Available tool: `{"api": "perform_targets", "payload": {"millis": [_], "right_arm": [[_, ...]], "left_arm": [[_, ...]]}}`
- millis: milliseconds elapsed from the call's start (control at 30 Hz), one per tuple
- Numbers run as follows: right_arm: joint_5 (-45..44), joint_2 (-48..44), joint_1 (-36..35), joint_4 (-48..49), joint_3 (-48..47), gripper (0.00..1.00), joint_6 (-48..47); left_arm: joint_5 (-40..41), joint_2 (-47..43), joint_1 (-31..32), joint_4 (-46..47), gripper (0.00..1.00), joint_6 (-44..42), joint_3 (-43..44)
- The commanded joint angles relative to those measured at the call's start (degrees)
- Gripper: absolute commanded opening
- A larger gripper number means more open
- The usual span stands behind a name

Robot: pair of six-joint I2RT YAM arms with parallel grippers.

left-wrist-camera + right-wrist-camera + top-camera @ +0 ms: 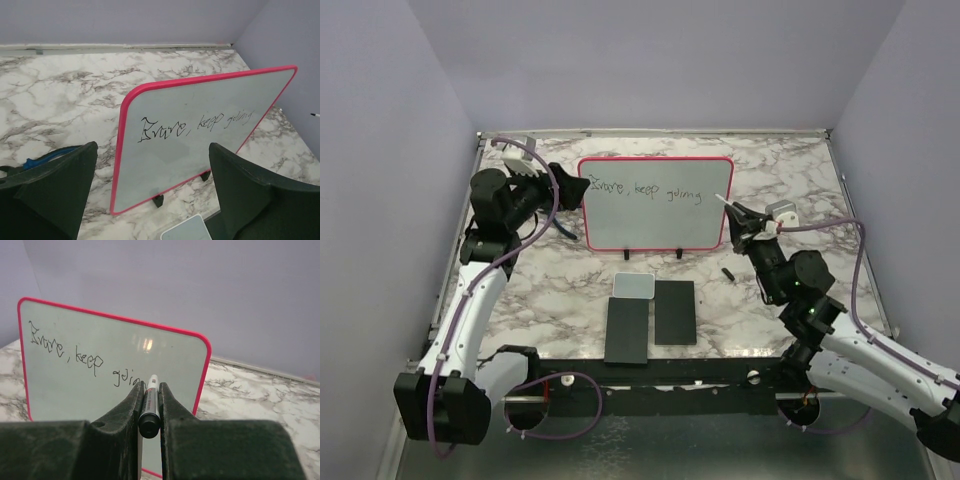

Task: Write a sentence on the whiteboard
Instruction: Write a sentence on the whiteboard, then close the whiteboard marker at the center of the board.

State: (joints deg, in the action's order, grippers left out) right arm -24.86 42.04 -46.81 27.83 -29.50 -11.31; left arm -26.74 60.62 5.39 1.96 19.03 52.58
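The sentence (648, 190) is finished and the black cap is clear of the slabs, so my left gripper should keep going, open, to the cap (728, 274) and close there.
The whiteboard (655, 215) stands upright on two black feet at the back middle of the marble table. The sentence (650, 190), thin dark handwriting reading roughly "Brave, keep going", runs along its upper part. It also shows in the left wrist view, sentence (195, 126) on whiteboard (200, 150). My left gripper (565, 188) hovers by the board's left edge and is open (152, 146), with nothing between its fingers. My right gripper (738, 220) is off the board's right edge, shut (150, 385) on a black marker (150, 405) that points at the whiteboard (100, 385) near the end of the sentence (75, 352).
Two black slabs (627, 332) (674, 312) and a small grey-white pad (634, 286) lie in front of the board. A small black cap (728, 272) lies on the table to the right. A blue object (47, 155) lies by the left gripper. Purple walls enclose the table.
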Motion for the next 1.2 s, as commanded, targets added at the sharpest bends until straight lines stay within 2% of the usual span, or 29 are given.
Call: {"api": "perform_targets", "payload": {"millis": [0,133,233,333,433,567,667,800,867,933,1067,1167], "right_arm": [[-2.08,-2.85,0.05,-10.30,-3.93,0.01,4.55],[-4.19,-4.43,0.05,-15.81,-6.57,0.01,6.54],[-7.79,-3.69,0.05,-21.83,-9.78,0.01,8.10],[-12.03,-2.77,0.05,-25.20,-11.00,0.01,8.44],[-15.79,-3.17,0.21,-23.98,-9.12,0.01,9.39],[-20.04,-3.41,0.89,-23.83,-7.46,0.01,11.61],[-21.20,-4.42,2.18,-23.72,-5.71,0.01,13.68],[-17.65,-4.25,8.34,-25.84,-4.63,0.01,16.14],[-13.67,-2.11,12.89,-26.39,-4.42,0.01,18.13],[-7.87,1.25,19.21,-27.25,-4.84,0.01,20.47],[7.44,7.04,32.46,-30.99,-7.57,0.01,24.77],[11.54,9.28,35.80,-34.52,-10.45,0.01,25.41]], "left_arm": [[7.23,-5.15,0.12,-7.60,0.95,-3.99,1.15],[11.13,-8.96,0.19,-12.56,0.95,-6.05,1.94],[12.64,-11.60,0.91,-15.59,0.90,-8.62,2.38],[17.87,-11.96,5.57,-20.34,0.87,-11.06,3.90],[25.40,-10.62,13.89,-24.51,0.85,-13.09,5.55],[34.02,-9.08,26.64,-24.90,0.84,-13.54,6.29],[37.50,-6.77,36.39,-23.96,0.83,-14.49,7.27],[39.39,-3.90,50.49,-18.05,0.83,-19.41,5.90],[38.77,-1.11,56.34,-14.51,0.84,-21.78,5.17],[35.05,3.67,59.63,-10.71,0.85,-22.67,4.77],[22.90,12.29,60.44,-2.42,0.88,-23.16,4.58],[17.67,18.45,60.44,1.99,0.89,-25.48,5.20]]}}
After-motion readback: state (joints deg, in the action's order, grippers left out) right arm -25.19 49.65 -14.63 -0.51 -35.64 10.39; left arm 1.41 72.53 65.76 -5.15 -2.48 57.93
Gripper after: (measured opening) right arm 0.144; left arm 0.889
